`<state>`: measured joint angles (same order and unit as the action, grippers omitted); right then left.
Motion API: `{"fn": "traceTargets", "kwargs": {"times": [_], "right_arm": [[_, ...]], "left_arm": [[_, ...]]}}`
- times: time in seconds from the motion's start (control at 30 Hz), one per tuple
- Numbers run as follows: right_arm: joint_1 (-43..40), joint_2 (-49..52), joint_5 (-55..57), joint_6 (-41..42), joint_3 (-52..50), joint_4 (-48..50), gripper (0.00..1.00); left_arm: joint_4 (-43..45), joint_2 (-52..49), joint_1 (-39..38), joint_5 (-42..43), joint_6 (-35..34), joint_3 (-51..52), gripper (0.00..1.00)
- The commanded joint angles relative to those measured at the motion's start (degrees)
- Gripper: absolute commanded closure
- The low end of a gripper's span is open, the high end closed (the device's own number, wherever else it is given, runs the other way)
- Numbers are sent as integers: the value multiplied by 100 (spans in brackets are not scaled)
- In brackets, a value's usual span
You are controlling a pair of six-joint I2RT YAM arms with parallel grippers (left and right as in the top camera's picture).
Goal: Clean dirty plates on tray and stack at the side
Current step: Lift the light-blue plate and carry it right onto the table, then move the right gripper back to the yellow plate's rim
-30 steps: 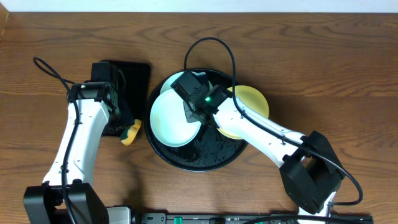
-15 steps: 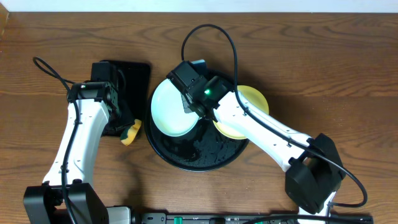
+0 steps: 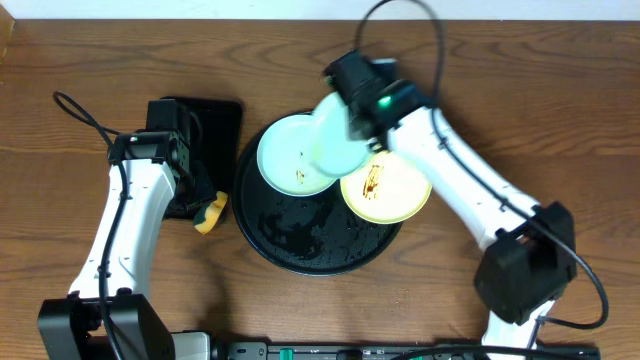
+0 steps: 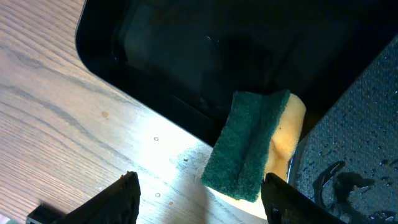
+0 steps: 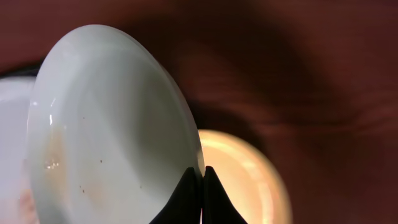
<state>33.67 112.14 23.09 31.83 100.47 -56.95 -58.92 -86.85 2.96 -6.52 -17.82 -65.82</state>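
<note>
The robot's right gripper should go on to the wood (image 3: 490,125) beyond the yellow plate before it lets go of the held mint-green plate (image 3: 338,137) flat there, as that plate is clear of smears and the wood is open.
My right gripper (image 3: 352,122) is shut on the rim of a pale mint-green plate (image 3: 333,147), which hangs tilted and blurred above the back of the round black tray (image 3: 310,245). The right wrist view shows the fingers (image 5: 200,186) pinching that plate (image 5: 106,124) at its edge. A second mint plate (image 3: 288,155) with a brown smear lies on the tray's back left. On the tray's right rim rests a pale yellow plate (image 3: 385,190), also smeared brown. My left gripper (image 4: 202,199) stands open beside the tray's left edge, empty, with a sponge (image 4: 255,152) just beyond its fingers.
A green-and-yellow sponge (image 3: 210,212) leans against the small rectangular black tray (image 3: 205,115) at the left. The round tray's wet, textured floor (image 4: 360,124) shows at the right of the left wrist view. Cables loop over the table's back.
My right arm has lifted the mint plate off the tray and swung it up and to the back right, uncovering the smeared mint plate beneath. The left arm has not moved.
</note>
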Motion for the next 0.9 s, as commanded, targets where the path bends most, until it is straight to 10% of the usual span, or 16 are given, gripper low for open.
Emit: {"fn": "traceTargets", "kwargs": {"times": [0.0, 0.87], "right_arm": [[-673, 57, 372, -63, 129, -177, 98], [-3639, -28, 44, 131, 151, -994, 98]], "left_arm": [[-13, 2, 24, -13, -22, -74, 37], [50, 2, 24, -13, -22, -74, 37]]}}
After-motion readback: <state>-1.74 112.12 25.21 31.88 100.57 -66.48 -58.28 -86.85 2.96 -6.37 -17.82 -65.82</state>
